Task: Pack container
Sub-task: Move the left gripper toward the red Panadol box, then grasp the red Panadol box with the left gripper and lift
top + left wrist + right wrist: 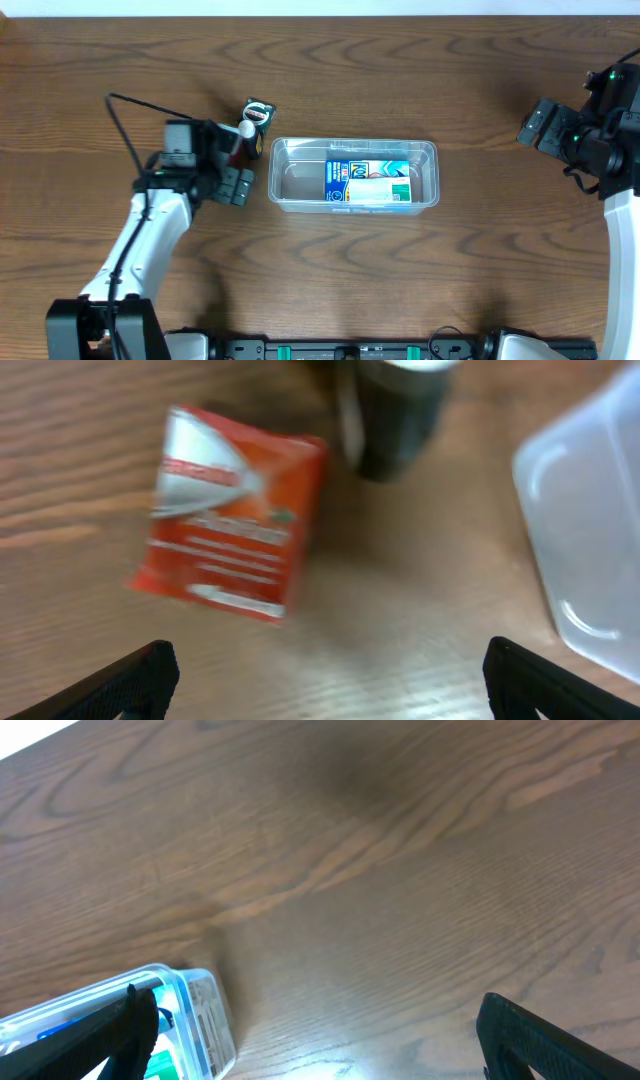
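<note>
The open fingers of my left gripper are toward the container and crooked to the red box (296, 530), so I should swing back and line them up straight over its middle (230, 515) before I lower them.
The clear plastic container (284, 172) sits at the table's middle, with a blue-and-white box (367, 182) lying inside it. My left gripper (236, 160) is open just left of the container. In the left wrist view the open fingers (320, 682) hold nothing. A small red box (230, 510) lies on the wood just ahead of them, and the container's corner (590, 530) is at the right. My right gripper (533, 126) hovers far right, open and empty (330, 1042). The container's end (195, 1015) shows at the lower left of the right wrist view.
A small dark white-capped bottle stands behind the red box (237, 150); it also shows in the left wrist view (395, 415). A dark green-and-white package also lies on the wooden table (420, 80), behind the white-capped bottle. The arm bases stand along the front edge.
</note>
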You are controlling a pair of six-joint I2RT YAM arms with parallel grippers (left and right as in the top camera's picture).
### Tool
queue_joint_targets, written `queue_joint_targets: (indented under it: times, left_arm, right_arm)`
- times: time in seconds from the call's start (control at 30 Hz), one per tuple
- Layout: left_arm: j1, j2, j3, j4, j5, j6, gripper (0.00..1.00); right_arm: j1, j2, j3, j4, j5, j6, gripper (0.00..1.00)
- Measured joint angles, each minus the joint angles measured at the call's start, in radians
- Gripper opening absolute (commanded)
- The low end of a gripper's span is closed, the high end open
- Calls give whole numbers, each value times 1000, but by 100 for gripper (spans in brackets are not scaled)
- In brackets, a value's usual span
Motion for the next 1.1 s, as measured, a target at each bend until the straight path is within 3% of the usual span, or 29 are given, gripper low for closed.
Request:
queue_joint_targets:
  times: [0.23, 0.57, 0.87, 1.1]
  left_arm:
    - [107, 42, 132, -146, 66, -7, 98]
    - [108, 262, 602, -559, 89, -5, 98]
    - [108, 449, 623, -599, 89, 51, 98]
    - [108, 487, 623, -576, 89, 105, 98]
  right_arm:
    - [0, 0, 0, 0, 0, 0, 99]
    - [0, 0, 0, 0, 0, 0, 99]
    - [0, 0, 0, 0, 0, 0, 99]
    - [0, 0, 0, 0, 0, 0, 99]
